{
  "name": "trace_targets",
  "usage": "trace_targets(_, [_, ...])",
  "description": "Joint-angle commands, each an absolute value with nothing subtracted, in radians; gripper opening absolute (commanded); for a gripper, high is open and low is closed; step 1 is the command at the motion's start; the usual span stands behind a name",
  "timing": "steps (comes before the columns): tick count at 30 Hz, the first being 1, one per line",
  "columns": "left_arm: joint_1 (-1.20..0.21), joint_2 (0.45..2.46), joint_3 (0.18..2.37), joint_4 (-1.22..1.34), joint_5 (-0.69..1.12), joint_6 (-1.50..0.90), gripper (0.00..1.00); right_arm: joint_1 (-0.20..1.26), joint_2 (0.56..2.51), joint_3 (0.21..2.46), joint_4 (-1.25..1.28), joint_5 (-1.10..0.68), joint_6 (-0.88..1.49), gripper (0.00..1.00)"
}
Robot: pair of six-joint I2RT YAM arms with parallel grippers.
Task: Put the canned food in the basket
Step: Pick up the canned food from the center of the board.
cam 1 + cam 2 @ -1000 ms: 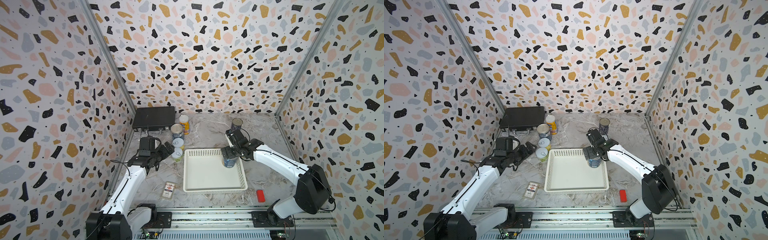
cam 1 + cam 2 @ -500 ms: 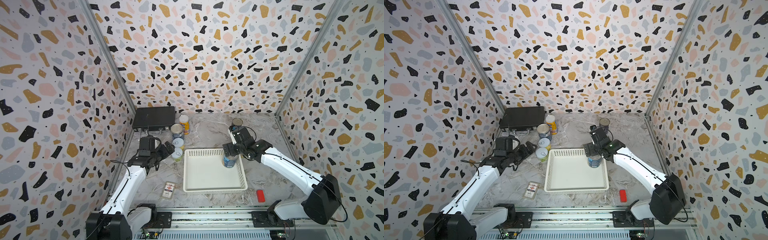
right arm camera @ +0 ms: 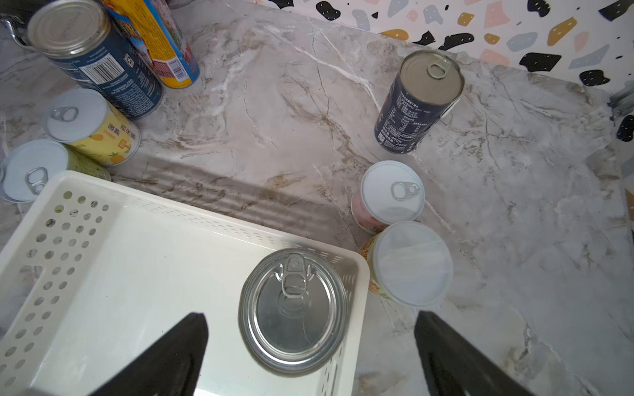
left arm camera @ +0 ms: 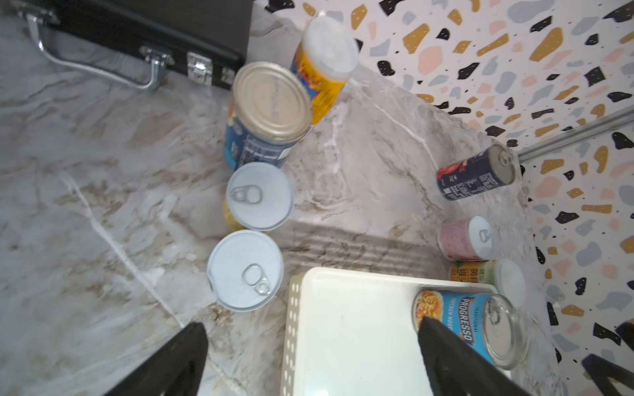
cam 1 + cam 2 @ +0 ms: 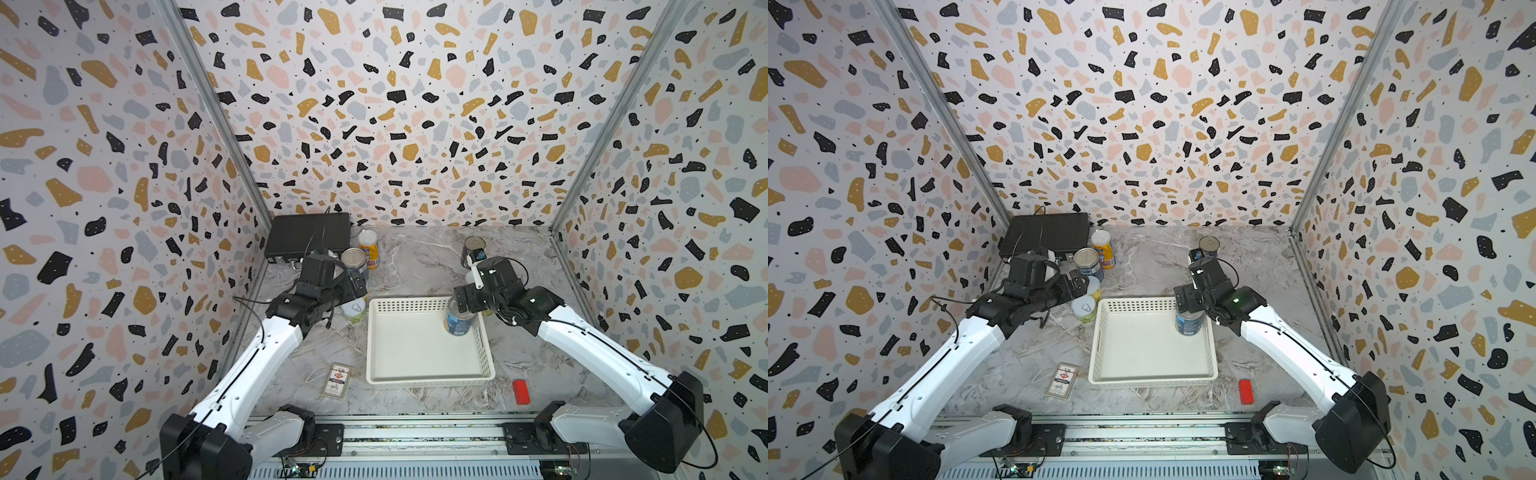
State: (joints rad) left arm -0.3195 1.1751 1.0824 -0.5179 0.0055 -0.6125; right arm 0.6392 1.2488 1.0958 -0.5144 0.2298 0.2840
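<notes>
I keep moving my left gripper over until its fingers straddle the tall yellow can's lid (image 5: 368, 237) and close, since that lid stands clear of the blue tin (image 5: 353, 257).
The white basket (image 5: 415, 357) holds one blue-labelled can (image 5: 458, 322) upright in its far right corner. My right gripper (image 3: 310, 319) hovers open just above that can (image 3: 293, 310) without touching it. My left gripper (image 4: 312, 325) is open and empty over the basket's far left corner. Next to it stand two pale-topped cans (image 4: 245, 271) (image 4: 260, 195), a blue tin (image 5: 354, 262) and a tall yellow can (image 5: 369, 247). A dark tin (image 5: 473, 249) stands at the back right. A pink can (image 3: 391, 193) and a plastic-lidded can (image 3: 410, 262) stand outside the basket's far right corner.
A black briefcase (image 5: 307, 239) lies in the back left corner. A flat card box (image 5: 337, 380) lies to the left of the basket, near its front left corner. A small red block (image 5: 520, 390) lies at the front right. Patterned walls enclose three sides.
My right gripper has lifted and drawn back a little from the blue can, which stays standing in the basket. The left arm has risen and shifted a little.
</notes>
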Motion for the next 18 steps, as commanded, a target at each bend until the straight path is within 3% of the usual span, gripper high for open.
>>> trace_targets(1, [-0.325,1.226,1.178,-0.574,-0.097,-0.591,1.0,0.641,1.217,1.087,-0.505,0.268,0.3,1.0])
trace_targets(18, [-0.328,1.606,1.587,-0.724,-0.145,-0.459,1.0,0.642,1.14,1.05,-0.482,0.302,0.314,1.0])
